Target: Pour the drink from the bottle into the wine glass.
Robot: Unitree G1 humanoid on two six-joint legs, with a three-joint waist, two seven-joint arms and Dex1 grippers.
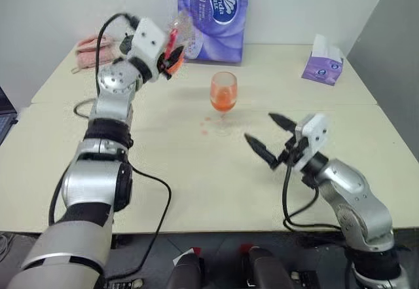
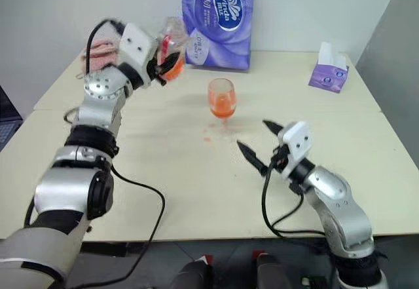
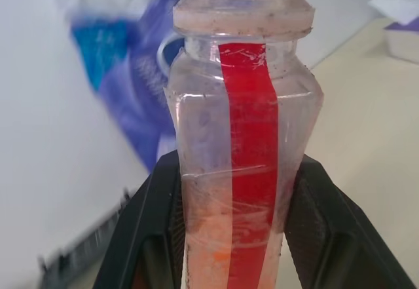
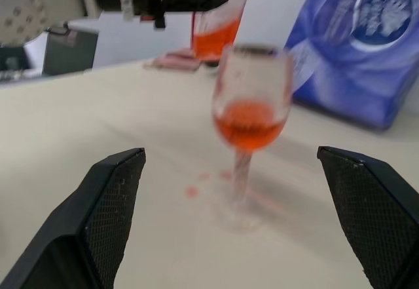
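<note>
I should keep lowering the bottle to the open tabletop (image 1: pixel 158 111) with my left gripper until the bottle stands, then let go, because it hangs base down and clear of the filled wine glass (image 1: pixel 224 96).
My left gripper (image 1: pixel 171 59) is shut on the bottle (image 1: pixel 175 41), held tilted in the air, its top leaning right, to the left of and above the wine glass (image 1: pixel 224 96). In the left wrist view the black fingers (image 3: pixel 141 236) clamp the bottle (image 3: pixel 242 138) by its lower body; its neck is open and a red label strip runs down it. A little orange drink (image 2: pixel 171 71) sits in its bottom. The glass stands mid-table with orange drink (image 4: pixel 251 124) in its bowl. My right gripper (image 1: pixel 260 126) hangs open, low, just right of and nearer than the glass, holding nothing.
Small orange drops (image 1: pixel 206 124) mark the table (image 1: pixel 196 184) by the glass foot. A purple tissue pack (image 1: pixel 213 14) stands at the back, a purple tissue box (image 1: pixel 323 66) at the back right, and a pink cloth (image 1: pixel 91 46) at the back left.
</note>
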